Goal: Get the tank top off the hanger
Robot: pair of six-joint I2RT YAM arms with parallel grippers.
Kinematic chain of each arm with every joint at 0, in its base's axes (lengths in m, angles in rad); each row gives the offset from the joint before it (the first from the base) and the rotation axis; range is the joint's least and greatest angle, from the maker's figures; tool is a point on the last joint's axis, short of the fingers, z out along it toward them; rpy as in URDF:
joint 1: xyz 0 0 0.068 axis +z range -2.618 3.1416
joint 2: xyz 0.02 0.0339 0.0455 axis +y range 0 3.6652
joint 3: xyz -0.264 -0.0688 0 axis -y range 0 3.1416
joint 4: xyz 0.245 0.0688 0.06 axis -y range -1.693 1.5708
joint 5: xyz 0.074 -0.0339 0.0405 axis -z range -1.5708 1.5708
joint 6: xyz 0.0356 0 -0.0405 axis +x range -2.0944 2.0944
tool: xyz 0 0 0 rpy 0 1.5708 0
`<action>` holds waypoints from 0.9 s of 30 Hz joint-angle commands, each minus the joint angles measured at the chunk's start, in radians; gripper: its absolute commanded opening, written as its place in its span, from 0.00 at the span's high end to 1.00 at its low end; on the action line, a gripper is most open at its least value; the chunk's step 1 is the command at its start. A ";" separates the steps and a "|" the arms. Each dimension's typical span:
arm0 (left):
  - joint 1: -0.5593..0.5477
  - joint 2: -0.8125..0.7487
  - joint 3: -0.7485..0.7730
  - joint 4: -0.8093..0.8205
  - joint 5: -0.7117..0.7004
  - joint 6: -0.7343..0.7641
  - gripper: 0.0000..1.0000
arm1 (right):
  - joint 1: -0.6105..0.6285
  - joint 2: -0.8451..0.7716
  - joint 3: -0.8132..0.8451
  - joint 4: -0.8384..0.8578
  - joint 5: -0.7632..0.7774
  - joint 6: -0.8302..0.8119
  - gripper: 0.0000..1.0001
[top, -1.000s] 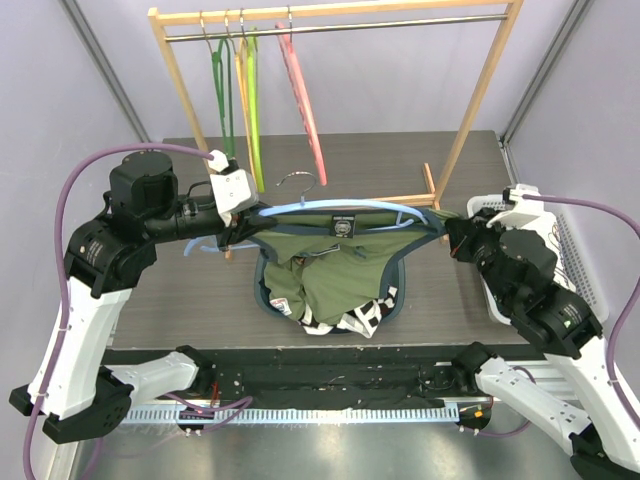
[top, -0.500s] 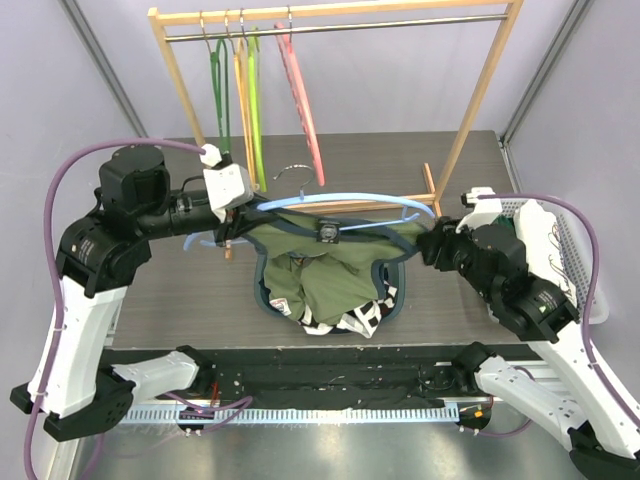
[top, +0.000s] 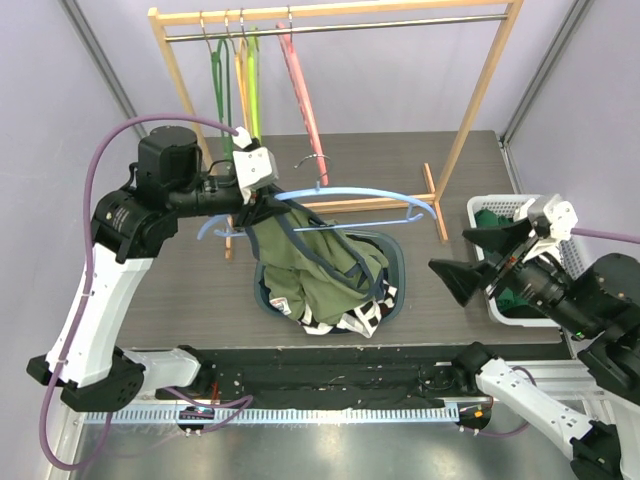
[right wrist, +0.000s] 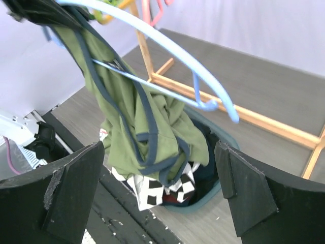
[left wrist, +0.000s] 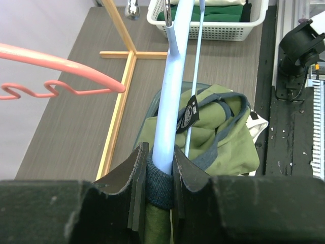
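Note:
The light blue hanger's loose end (top: 424, 207) is clear of the tank top, so my open right gripper should go on toward its upper bar (top: 394, 195) before it closes there.
The olive tank top (top: 320, 265) with navy trim hangs from the left end of the light blue hanger (top: 360, 193). Its lower part droops into the teal basket (top: 398, 262). My left gripper (top: 266, 207) is shut on that hanger end, with the navy strap (left wrist: 161, 178) pinched against the bar (left wrist: 172, 86). The hanger's right half is bare. My right gripper (top: 468, 258) stands wide open, off to the right of the hanger and touching nothing. In the right wrist view the tank top (right wrist: 127, 117) dangles ahead, between the open fingers (right wrist: 71, 188).
A wooden rack (top: 478, 100) stands at the back, with green, orange and pink hangers (top: 300, 80) on its rail. The teal basket also holds a black-and-white checked garment (top: 360, 318). A white basket (top: 490, 203) with green clothes sits at the right, behind my right arm.
My right gripper opened, let go of the tank top by the hanger's right end and drew back to the right. The tank top slid off that side. My left arm shifted the hanger a little.

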 commanded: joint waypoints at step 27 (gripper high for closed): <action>-0.053 -0.012 0.004 -0.135 0.176 0.186 1.00 | -0.004 0.353 0.222 0.018 -0.547 -0.358 0.10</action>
